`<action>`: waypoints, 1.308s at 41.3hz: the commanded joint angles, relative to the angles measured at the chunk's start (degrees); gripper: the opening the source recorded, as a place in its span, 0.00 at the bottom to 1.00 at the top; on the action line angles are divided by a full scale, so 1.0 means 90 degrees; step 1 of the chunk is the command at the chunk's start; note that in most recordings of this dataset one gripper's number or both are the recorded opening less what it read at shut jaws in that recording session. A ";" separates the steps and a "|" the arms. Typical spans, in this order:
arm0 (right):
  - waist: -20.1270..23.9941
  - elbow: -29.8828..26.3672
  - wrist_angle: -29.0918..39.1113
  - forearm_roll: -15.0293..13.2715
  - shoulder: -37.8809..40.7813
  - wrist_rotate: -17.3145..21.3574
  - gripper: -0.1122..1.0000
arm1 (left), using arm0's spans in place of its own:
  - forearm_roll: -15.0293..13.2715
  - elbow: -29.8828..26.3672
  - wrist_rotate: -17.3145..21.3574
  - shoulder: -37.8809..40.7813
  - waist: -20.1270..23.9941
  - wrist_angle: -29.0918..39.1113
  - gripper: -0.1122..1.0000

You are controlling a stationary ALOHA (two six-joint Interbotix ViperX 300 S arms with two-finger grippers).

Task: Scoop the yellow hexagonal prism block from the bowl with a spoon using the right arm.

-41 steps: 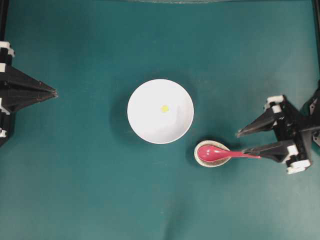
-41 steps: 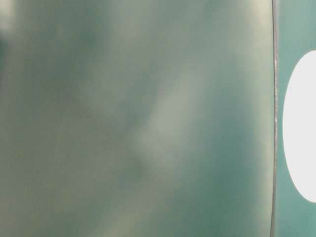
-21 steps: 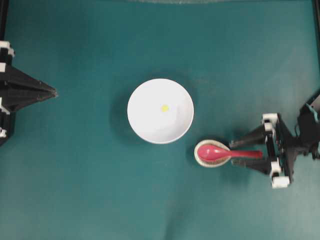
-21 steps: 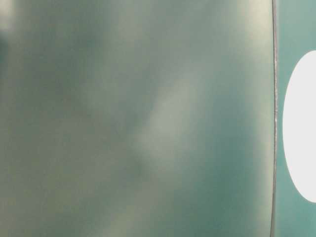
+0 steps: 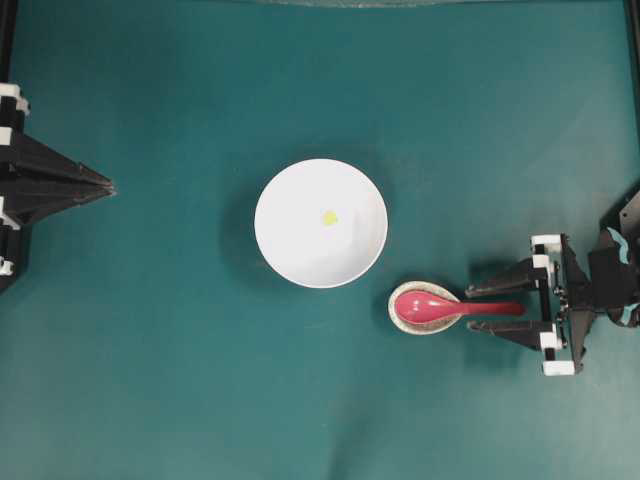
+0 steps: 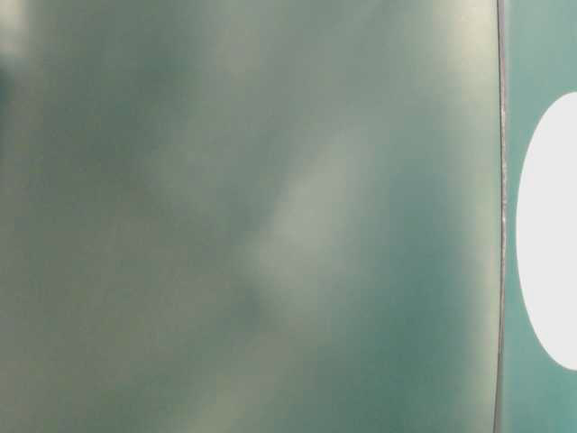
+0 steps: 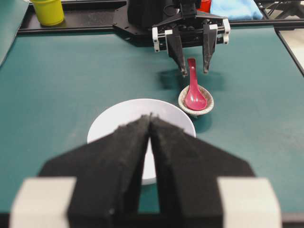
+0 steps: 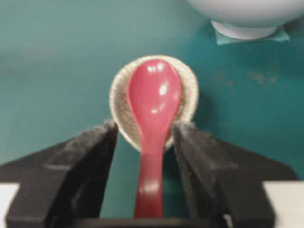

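The white bowl (image 5: 320, 223) should stay nearly in place as the spoon pushes and when I scoop, because teal tape (image 8: 282, 36) shows under the bowl's narrow foot.
The white bowl (image 5: 320, 222) sits mid-table with the tiny yellow hexagonal prism block (image 5: 329, 216) inside it. To its lower right the pink-red spoon (image 5: 440, 306) rests with its scoop in a small speckled spoon rest (image 5: 425, 307), handle pointing right. My right gripper (image 5: 469, 308) is open, one finger on each side of the handle. In the right wrist view the spoon (image 8: 153, 104) runs between the fingers (image 8: 90, 152), with a gap on both sides. My left gripper (image 5: 108, 184) is shut and empty at the left edge.
A yellow cup (image 7: 47, 10) and a blue cloth (image 7: 235, 8) lie beyond the table's far edge behind the right arm. Teal tape (image 8: 280, 35) shows under the bowl's foot. The table-level view is a blur with a white shape (image 6: 550, 234) at its right edge.
My right gripper has turned and shifted so that its open fingers now straddle the spoon's handle. Spoon, bowl, block and left arm have not moved.
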 commanded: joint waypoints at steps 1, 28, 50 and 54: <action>0.0029 0.0000 0.0000 0.0059 -0.0078 -0.0107 0.60 | -0.0010 -0.0205 -0.0010 0.0029 -0.0010 -0.0020 0.18; 0.0029 -0.0049 0.0615 0.0059 -0.0039 -0.0195 0.60 | -0.0010 -0.0205 -0.0010 0.0029 -0.0010 -0.0059 0.18; 0.0029 -0.0078 0.0605 0.0059 -0.0029 -0.0283 0.57 | -0.0010 -0.0205 -0.0010 0.0029 -0.0010 -0.0059 0.18; 0.0029 -0.0088 0.0605 0.0059 -0.0029 -0.0283 0.53 | -0.0010 -0.0205 -0.0010 0.0029 -0.0010 -0.0059 0.18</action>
